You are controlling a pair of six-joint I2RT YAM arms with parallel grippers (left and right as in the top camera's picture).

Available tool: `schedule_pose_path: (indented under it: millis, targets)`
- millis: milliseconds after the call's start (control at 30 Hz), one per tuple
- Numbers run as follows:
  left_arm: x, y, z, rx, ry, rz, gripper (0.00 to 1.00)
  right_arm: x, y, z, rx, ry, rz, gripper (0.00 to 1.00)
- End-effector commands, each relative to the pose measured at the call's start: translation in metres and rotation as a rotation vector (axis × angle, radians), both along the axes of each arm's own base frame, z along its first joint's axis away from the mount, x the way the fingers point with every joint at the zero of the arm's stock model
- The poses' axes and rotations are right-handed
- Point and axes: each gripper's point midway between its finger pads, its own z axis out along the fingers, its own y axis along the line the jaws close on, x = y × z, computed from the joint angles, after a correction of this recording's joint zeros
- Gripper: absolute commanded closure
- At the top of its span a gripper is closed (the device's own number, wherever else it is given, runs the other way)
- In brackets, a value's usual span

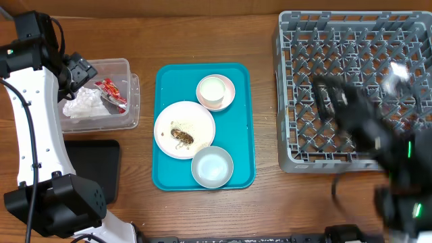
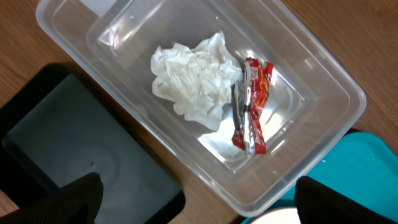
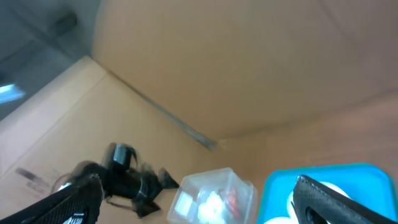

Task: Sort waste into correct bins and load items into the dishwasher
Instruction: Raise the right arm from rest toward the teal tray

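The white cup is upright on the pink saucer (image 1: 212, 88) and its rim (image 1: 202, 96) is free. My right gripper should continue to go toward the cup and close on the cup's rim.
The clear tub (image 1: 129, 101) (image 2: 323, 81) holds the crumpled white napkin (image 1: 84, 104) (image 2: 193, 81) and the red-and-white wrapper (image 1: 112, 94) (image 2: 252, 106). My left gripper (image 1: 77, 72) (image 2: 199, 202) hovers open and empty over the tub's near corner. The black tray (image 1: 94, 165) (image 2: 68, 143) lies beside the tub. On the teal tray (image 1: 239, 135) sit the white plate (image 1: 196, 121) with brown food scraps (image 1: 182, 138), the white cup (image 1: 212, 90) on the pink saucer (image 1: 229, 89), and the bowl (image 1: 212, 166). My right gripper (image 1: 327, 94) (image 3: 199, 205), blurred, is open and empty above the grey dish rack (image 1: 354, 40).
Bare wooden table lies between the teal tray and the rack. The left arm's base (image 1: 54, 202) stands at the front left, close to the black tray. A cardboard wall (image 3: 249, 62) rises behind the table in the right wrist view.
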Motion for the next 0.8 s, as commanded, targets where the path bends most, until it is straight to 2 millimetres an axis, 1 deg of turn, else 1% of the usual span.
schedule_pose_path:
  millis: [0,33,67,133,233,333,467,567,600,633,667,733,767]
  targets:
    - [-0.002,-0.001,0.014,0.018,-0.037,0.012,0.00,0.029,0.038,0.014,-0.244,-0.050,0.183,0.01]
    - [-0.002,-0.001,0.014,0.018,-0.037,0.012,0.00,0.043,0.053,0.011,-0.307,-0.018,0.213,0.01]
    - [-0.002,-0.001,0.014,0.018,-0.037,0.012,0.00,0.051,0.061,0.008,-0.343,0.009,0.217,0.01]
    - [-0.002,-0.001,0.014,0.018,-0.037,0.012,0.00,0.072,0.081,-0.006,-0.459,0.083,0.200,0.01]
    - [-0.002,-0.001,0.014,0.018,-0.037,0.012,0.00,0.101,0.104,-0.042,-0.667,0.192,0.134,0.00]
    - [-0.002,-0.001,0.014,0.018,-0.037,0.012,0.00,0.122,0.123,-0.079,-0.807,0.280,0.091,0.00]
    - [-0.002,-0.001,0.014,0.018,-0.037,0.012,0.00,0.137,0.158,-0.134,-0.886,0.346,0.140,0.00]
    - [-0.002,-0.001,0.014,0.018,-0.037,0.012,0.00,0.149,0.171,-0.162,-0.887,0.383,0.154,0.00]
    - [-0.002,-0.001,0.014,0.018,-0.037,0.012,0.00,0.152,0.175,-0.173,-0.867,0.419,0.150,0.00]
    - [-0.002,-0.001,0.014,0.018,-0.037,0.012,0.00,0.153,0.179,-0.188,-0.857,0.460,0.159,0.03]
    - [-0.002,-0.001,0.014,0.018,-0.037,0.012,0.00,0.153,0.181,-0.195,-0.863,0.476,0.166,0.03]
    - [-0.002,-0.001,0.014,0.017,-0.036,0.012,0.00,0.151,0.186,-0.234,-0.913,0.549,0.197,0.13]
    - [-0.002,-0.001,0.014,0.018,-0.037,0.012,0.00,0.150,0.189,-0.242,-0.924,0.563,0.206,0.13]
